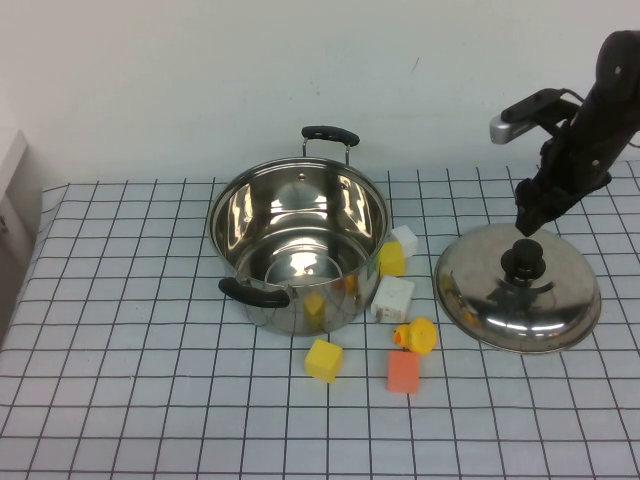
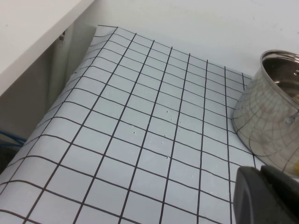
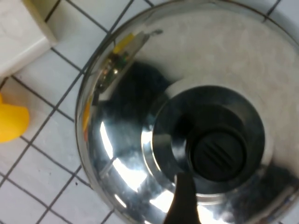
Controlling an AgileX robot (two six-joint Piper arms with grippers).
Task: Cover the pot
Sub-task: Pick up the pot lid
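The lid is wide and has just a small round knob at its centre, so it will tilt when I carry it.
The pot is a large shiny steel pot with two black handles, standing open in the middle of the checked cloth. Its side also shows in the left wrist view. The domed steel lid lies on the cloth to the pot's right, black knob up. My right gripper hangs just above the knob, open and empty. In the right wrist view one finger shows beside the knob on the lid. My left gripper is shut and empty, well above the cloth left of the pot, out of the high view.
Toys lie in front of the pot and between the pot and the lid: a yellow block, an orange block, a yellow duck, two white blocks, and another yellow block. A wall stands behind the table. A white shelf borders the left edge.
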